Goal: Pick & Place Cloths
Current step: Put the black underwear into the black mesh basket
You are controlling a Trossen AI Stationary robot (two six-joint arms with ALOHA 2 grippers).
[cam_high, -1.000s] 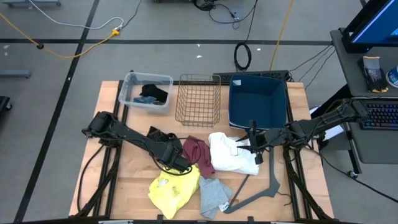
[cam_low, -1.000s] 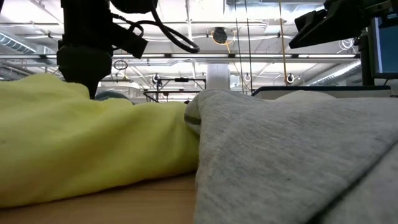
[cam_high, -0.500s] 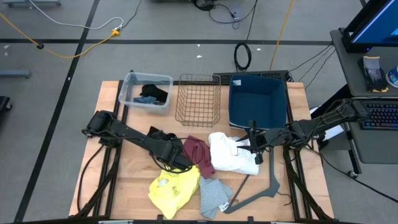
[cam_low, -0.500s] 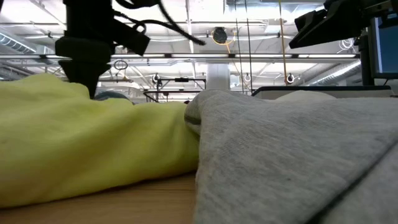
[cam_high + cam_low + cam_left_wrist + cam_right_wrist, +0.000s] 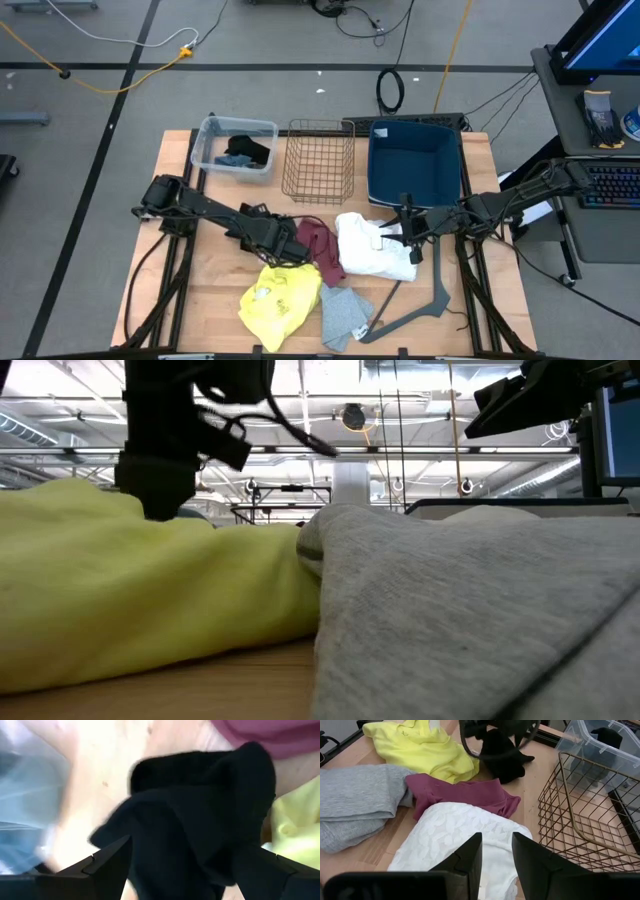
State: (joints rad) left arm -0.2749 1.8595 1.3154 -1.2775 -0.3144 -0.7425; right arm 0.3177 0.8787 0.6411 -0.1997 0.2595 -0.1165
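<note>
My left gripper should continue going down until it closes on the folds [image 5: 182, 862]. The black cloth's bunched middle [image 5: 187, 827] is between the open fingers, clear of the maroon cloth.
A black cloth [image 5: 200, 810] lies crumpled on the table left of the maroon cloth [image 5: 318, 245] and beyond the yellow cloth [image 5: 280, 300]. My left gripper [image 5: 282, 242] points steeply down over it, open, with one finger on each side of the cloth [image 5: 506, 757]. The white cloth [image 5: 372, 248] lies right of the maroon one, and a grey cloth [image 5: 345, 315] lies near the front edge. My right gripper [image 5: 410, 228] hovers above the white cloth's right edge, its fingers [image 5: 465, 862] a little apart with nothing between them. My left gripper [image 5: 192, 847] comes at the black cloth from above, and the cloth's bunched middle lies between its spread fingers. Whether the fingers touch the fabric I cannot tell.
A clear bin [image 5: 235, 148] holding dark and teal cloths, a wire basket [image 5: 319, 160] and a blue bin [image 5: 414, 160] stand along the far edge. A grey angled bar [image 5: 425, 305] lies at the front right. Bare wood shows at the front left.
My left gripper has moved from the yellow cloth's far edge toward the table's far edge and a little down, ending over the black cloth. The cloths have not moved.
</note>
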